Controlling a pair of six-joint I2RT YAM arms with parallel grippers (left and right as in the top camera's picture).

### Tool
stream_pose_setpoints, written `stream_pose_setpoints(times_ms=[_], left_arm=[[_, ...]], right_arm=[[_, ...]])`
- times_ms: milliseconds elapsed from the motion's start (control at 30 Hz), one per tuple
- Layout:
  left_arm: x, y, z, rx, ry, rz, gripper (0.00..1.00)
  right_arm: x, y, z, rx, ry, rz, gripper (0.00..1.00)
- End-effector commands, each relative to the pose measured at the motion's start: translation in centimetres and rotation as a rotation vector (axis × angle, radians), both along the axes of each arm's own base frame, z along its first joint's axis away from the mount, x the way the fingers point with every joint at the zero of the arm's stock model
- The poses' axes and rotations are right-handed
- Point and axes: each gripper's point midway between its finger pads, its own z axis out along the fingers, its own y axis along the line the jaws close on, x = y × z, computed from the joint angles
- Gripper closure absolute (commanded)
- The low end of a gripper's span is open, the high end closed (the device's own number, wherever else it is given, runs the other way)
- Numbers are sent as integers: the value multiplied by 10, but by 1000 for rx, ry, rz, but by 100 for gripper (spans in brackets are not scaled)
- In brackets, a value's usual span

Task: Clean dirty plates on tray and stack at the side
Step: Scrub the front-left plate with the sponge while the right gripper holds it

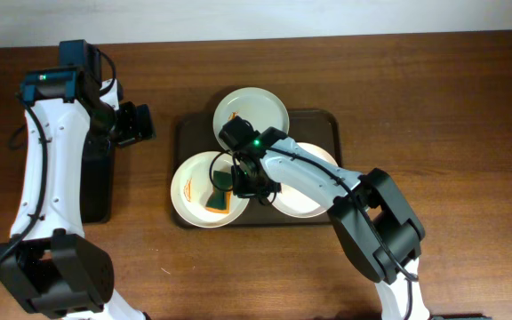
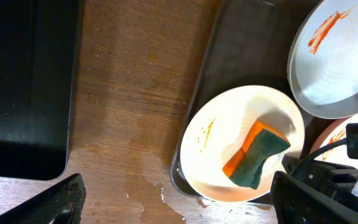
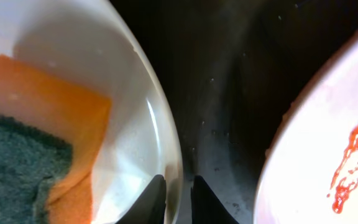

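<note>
The plate under the sponge shows an orange smear [image 1: 188, 189], so the robot's left gripper should take the sponge [image 1: 220, 193] and wipe the smear before the right gripper picks up the plate.
Three plates lie on the dark brown tray [image 1: 320, 123]. The left plate [image 1: 192, 188] holds a green and orange sponge [image 1: 219, 203] and a faint orange smear. The back plate [image 1: 252, 110] and the right plate [image 1: 308, 204] carry red sauce smears. My right gripper [image 1: 240, 178] is shut on the left plate's right rim; in the right wrist view its fingers [image 3: 179, 194] straddle that rim [image 3: 143, 93], beside the sponge [image 3: 30, 137]. My left gripper [image 1: 140, 123] is open and empty, above the table left of the tray. Its view shows the sponge plate [image 2: 219, 140] and the back plate [image 2: 337, 68].
A narrow black tray [image 1: 96, 187] lies along the left, under my left arm, and shows in the left wrist view [image 2: 23, 87]. A wet patch [image 2: 166, 186] is on the wood next to the brown tray's left edge [image 2: 241, 56].
</note>
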Motion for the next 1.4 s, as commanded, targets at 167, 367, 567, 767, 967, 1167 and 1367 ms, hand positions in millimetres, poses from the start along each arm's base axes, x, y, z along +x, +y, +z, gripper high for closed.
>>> stream_pose_setpoints(times_ms=[167,367,567,767,967,1167,1367], left_arm=[[-19,-38,-54,-120,91,-78,31],[-39,-67,-115,-242,124,-112,43],[-26,-100,-117,-208,52,-224,43],[-34,-111,-125,-163,66,-271,48],[-51,-138,-145,-275,77,-318,43],[-46,-151,-150,-283,28,-353,43],[-44,-171,-149,-275,-9,-411,44]], right_arm=[[16,15,-7,42,-78,40,96],[12,17,-6,58,-53,39,96],[19,3,-1,34,-47,39,82],[21,5,8,35,-44,41,78],[18,9,8,57,-28,45,77],[18,9,8,57,-29,45,77],[18,9,8,57,-27,45,77]])
